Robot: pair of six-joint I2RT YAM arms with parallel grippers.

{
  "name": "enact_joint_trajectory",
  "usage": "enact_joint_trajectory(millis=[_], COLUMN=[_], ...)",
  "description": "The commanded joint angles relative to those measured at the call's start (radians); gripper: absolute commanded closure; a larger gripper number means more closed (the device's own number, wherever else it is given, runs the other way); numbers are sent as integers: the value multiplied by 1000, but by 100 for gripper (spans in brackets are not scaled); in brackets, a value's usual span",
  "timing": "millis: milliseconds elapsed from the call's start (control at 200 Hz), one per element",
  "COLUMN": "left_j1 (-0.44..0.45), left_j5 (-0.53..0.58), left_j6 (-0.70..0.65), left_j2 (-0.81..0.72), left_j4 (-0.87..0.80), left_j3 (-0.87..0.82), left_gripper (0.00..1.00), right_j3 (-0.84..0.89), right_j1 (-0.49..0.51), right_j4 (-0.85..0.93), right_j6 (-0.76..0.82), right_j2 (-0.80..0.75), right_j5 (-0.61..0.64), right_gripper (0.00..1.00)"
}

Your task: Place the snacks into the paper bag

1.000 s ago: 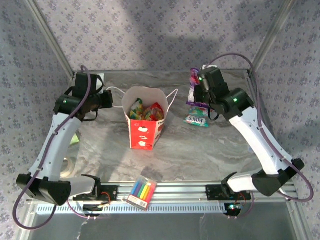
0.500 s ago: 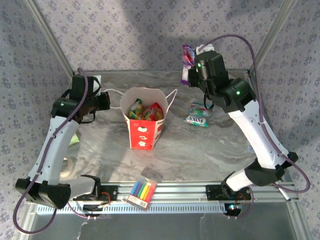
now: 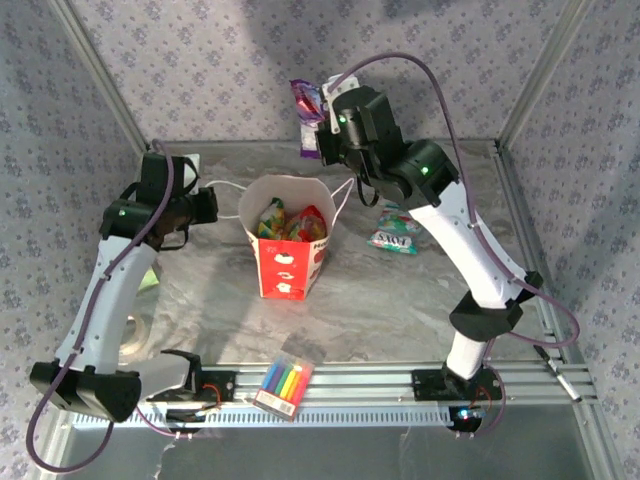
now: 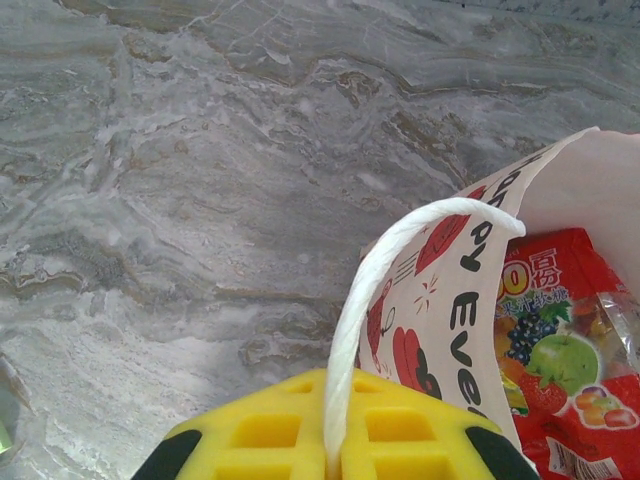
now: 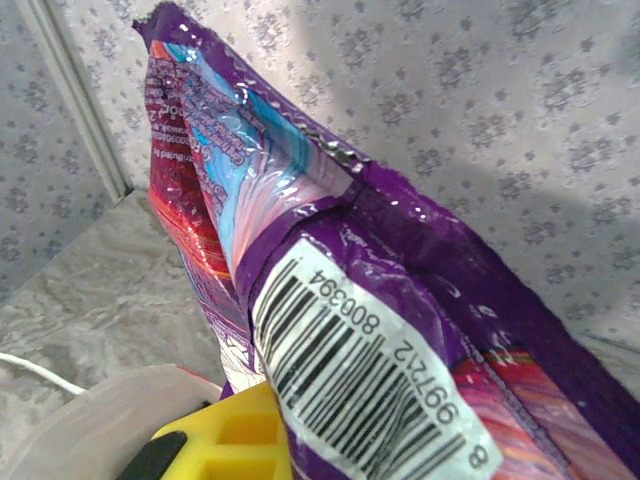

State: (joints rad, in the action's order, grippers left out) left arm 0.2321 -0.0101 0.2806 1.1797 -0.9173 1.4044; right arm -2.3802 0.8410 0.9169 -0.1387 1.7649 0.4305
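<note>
The purple packet is hanging clear of the paper bag's rim (image 3: 292,178). My right gripper should continue over the bag's wide opening (image 3: 291,207) and let the packet go there.
The paper bag (image 3: 285,272) stands upright mid-table, mouth open, with several snacks (image 3: 290,222) inside, a red packet (image 4: 565,330) among them. My left gripper (image 3: 204,205) is shut on the bag's left white string handle (image 4: 400,250), which runs down between the yellow pads (image 4: 260,430). My right gripper (image 3: 325,125) holds the purple packet (image 3: 307,115) in the air behind and above the bag's right side. The packet (image 5: 350,300) hangs barcode side toward the wrist camera and hides one of the jaws. A teal-white packet (image 3: 394,232) lies on the table right of the bag.
A clear box of coloured markers (image 3: 283,385) rests on the front rail. A green item (image 3: 151,278) and a tape roll (image 3: 135,335) sit behind the left arm. A pen (image 3: 557,377) lies at the right edge. Patterned walls and metal posts enclose the table.
The right arm has lifted the purple packet from the back right of the table and carried it up and left toward the bag. The left arm kept hold of the handle.
</note>
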Motion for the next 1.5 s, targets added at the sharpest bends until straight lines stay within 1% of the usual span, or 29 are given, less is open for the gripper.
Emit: enact_joint_trajectory(millis=[0, 105, 235, 390, 495, 625, 750, 1054, 1494], left_j1=[-14, -17, -19, -20, -20, -23, -24, -25, -25], left_j5=[4, 2, 0, -2, 0, 2, 1, 4, -3], left_j6=[-15, -15, -12, -9, -11, -9, -6, -6, -4], left_j2=[-24, -25, -25, -25, -28, -32, -32, -35, -31], left_j4=[-9, -11, -11, -12, -18, -18, -14, -9, -5], left_j3=[2, 0, -2, -1, -1, -4, -7, -10, -7], left_gripper=[92, 91, 92, 91, 92, 91, 92, 91, 91], right_j3=[-46, -46, -29, -18, -8, 22, 64, 219, 284], right_j1=[13, 19, 28, 39, 38, 38, 32, 17, 8], right_j4=[-10, 6, 6, 12, 16, 13, 4, -44, -44], right_j6=[-50, -82, -125, -166, -187, -217, -252, -324, -372], right_j2=[21, 37, 47, 66, 71, 67, 61, 16, 8], right_j5=[-65, -130, -178, -273, -311, -353, -422, -475, -570], right_gripper=[100, 100, 100, 100, 100, 100, 100, 100, 100])
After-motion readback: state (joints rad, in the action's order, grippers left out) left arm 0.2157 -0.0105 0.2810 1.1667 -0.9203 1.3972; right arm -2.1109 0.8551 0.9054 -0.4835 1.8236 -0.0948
